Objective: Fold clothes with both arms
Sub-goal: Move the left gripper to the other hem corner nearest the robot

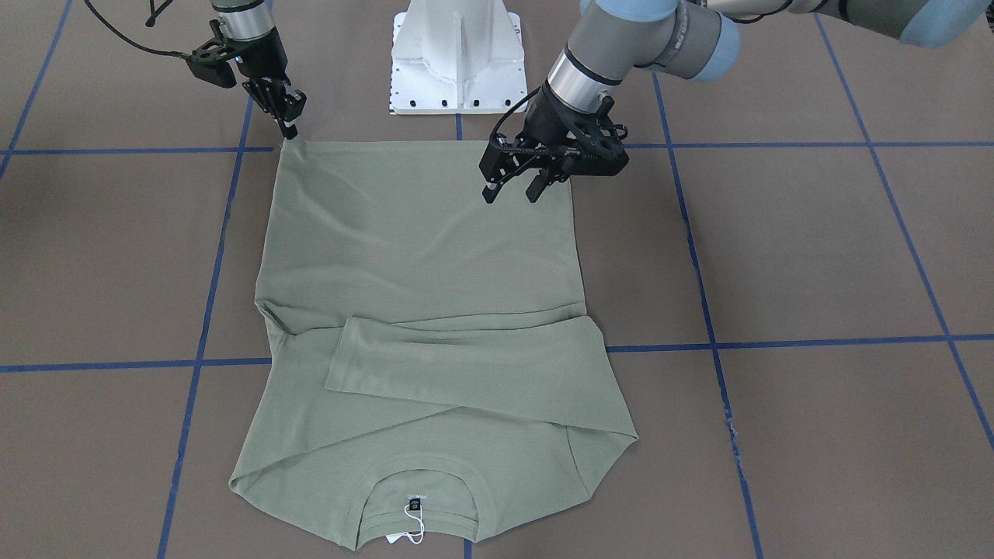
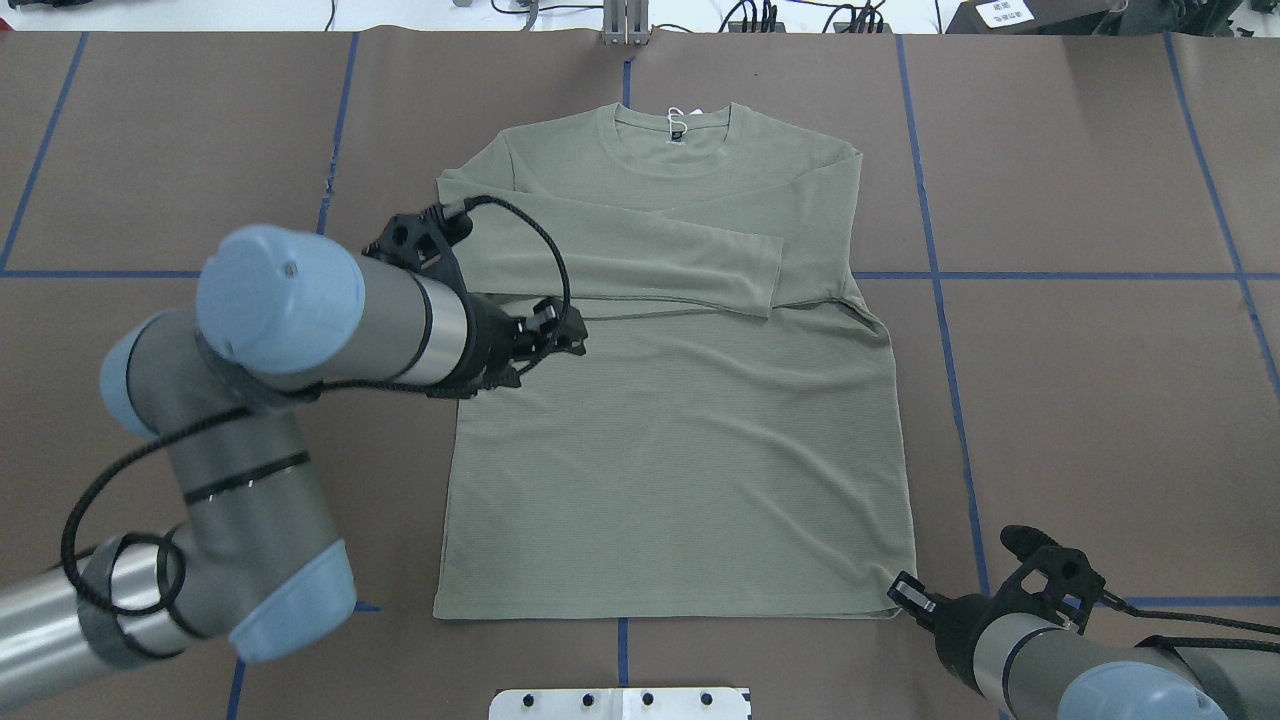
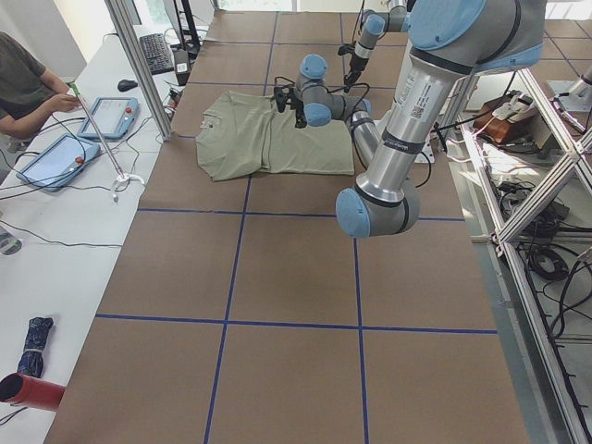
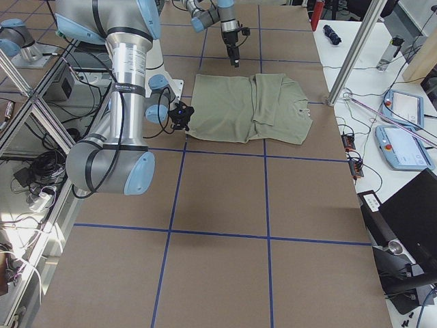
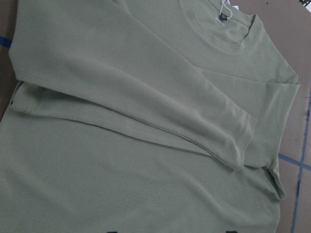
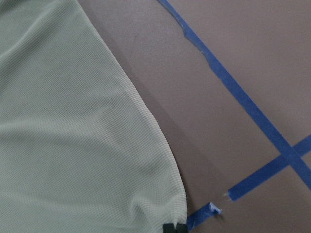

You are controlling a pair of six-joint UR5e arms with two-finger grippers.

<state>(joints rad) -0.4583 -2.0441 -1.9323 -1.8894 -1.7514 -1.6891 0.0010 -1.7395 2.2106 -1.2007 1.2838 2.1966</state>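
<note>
The whole shirt [image 1: 419, 237] will slide along with its sleeves still folded when I pull the hem, because the collar end [image 1: 419, 503] is loose and the sleeves lie flat.
The sage-green long-sleeved shirt [image 2: 680, 450] lies flat on the brown table. Its collar [image 2: 680, 135] with the white hang tag [image 1: 415, 528] is at the far side, and both sleeves are folded across the chest [image 1: 466, 365]. My right gripper [image 1: 290, 124] sits at the hem corner nearest it. It is shut on that corner, which bunches at the fingertip [image 6: 175, 228] in the right wrist view. My left gripper [image 1: 512, 190] hangs open well above the shirt's middle, near the folded sleeves, holding nothing. Its wrist view looks down on the folded sleeve cuff [image 5: 238, 150].
The white pedestal base [image 1: 457, 58] stands just behind the hem. Blue tape lines [image 1: 217, 256] cross the brown table cover. A person [image 3: 23, 88] sits at a side table with tablets [image 3: 51, 157] beyond the collar end. Cables and frames line the robot's side.
</note>
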